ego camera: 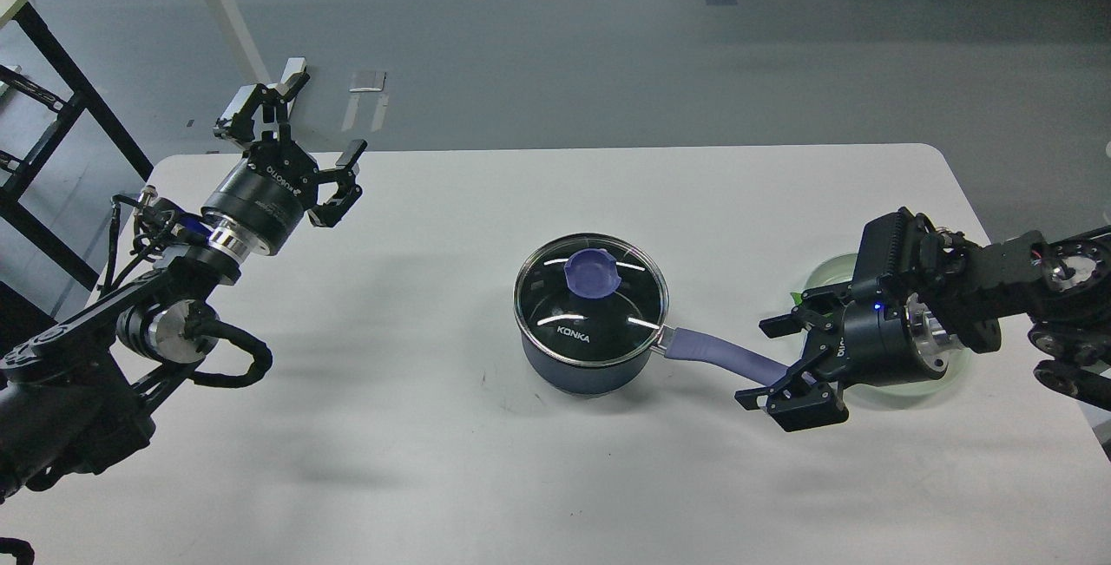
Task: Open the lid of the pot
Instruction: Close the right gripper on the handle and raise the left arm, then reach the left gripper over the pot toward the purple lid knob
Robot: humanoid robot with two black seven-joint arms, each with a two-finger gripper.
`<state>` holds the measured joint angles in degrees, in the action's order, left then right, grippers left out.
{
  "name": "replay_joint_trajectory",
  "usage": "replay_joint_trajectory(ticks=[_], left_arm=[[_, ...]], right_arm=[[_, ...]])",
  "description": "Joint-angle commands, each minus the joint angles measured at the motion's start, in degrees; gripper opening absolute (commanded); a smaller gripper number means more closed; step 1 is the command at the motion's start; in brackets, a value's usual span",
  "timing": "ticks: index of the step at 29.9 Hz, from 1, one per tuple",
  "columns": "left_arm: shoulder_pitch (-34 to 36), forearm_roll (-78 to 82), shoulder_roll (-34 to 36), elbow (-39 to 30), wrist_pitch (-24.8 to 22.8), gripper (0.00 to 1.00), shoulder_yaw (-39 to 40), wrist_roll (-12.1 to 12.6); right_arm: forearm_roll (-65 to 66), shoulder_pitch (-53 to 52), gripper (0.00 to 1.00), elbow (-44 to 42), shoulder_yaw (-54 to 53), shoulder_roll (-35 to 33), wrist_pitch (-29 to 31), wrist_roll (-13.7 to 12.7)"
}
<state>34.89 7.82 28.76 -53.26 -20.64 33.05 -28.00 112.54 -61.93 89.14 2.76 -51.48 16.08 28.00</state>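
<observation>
My gripper will find the dark blue pot (pixel 585 374) empty when it lifts the lid, because I see only plain black through the glass lid (pixel 562 305).
A dark blue pot (pixel 583 367) stands mid-table with its glass lid (pixel 592 298) closed on it. The lid has a purple knob (pixel 593 272). The pot's purple handle (pixel 720 355) points right and toward me. My right gripper (pixel 772 361) is open, its two fingers standing either side of the far end of the handle; I cannot tell if they touch it. My left gripper (pixel 299 135) is open and empty, raised over the table's far left corner, well away from the pot.
A pale green plate (pixel 953 369) lies at the right, mostly hidden behind my right wrist; a bit of green leaf (pixel 795 297) shows at its edge. The white table (pixel 434 426) has a straight right edge with a rounded far corner. A black frame stands off the table's left.
</observation>
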Motion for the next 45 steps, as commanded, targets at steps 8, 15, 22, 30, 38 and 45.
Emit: replay_joint_trajectory(ticks=[8, 15, 22, 30, 38, 45], left_arm=[[0.0, 0.0, 0.2, -0.4, 0.0, 0.99, 0.0, 0.0], [0.0, 0.0, 0.2, -0.7, 0.0, 0.99, 0.0, 0.0], [0.0, 0.0, 0.2, -0.8, 0.0, 0.99, 0.0, 0.0], [0.4, 8.9, 2.5, -0.9, -0.3, 0.99, 0.0, 0.0], [7.1, 44.5, 3.8, -7.3, -0.2, 0.99, 0.1, 0.0], [12.0, 82.3, 2.0, -16.9, 7.1, 0.99, -1.1, 0.0]], right_arm=[[0.6, 0.0, 0.75, -3.5, 1.3, 2.4, -0.4, 0.0], [1.8, 0.1, 0.53, -3.6, 1.9, 2.3, -0.5, 0.0], [1.9, 0.1, 0.38, -3.6, 2.1, 2.1, -0.7, 0.0], [1.9, 0.0, 0.24, -3.7, 2.1, 1.8, -0.8, 0.0], [1.9, 0.0, 0.23, -3.7, 2.1, 1.7, -0.8, 0.0], [1.8, 0.0, 0.23, -3.7, 2.1, 1.7, -0.8, 0.0]])
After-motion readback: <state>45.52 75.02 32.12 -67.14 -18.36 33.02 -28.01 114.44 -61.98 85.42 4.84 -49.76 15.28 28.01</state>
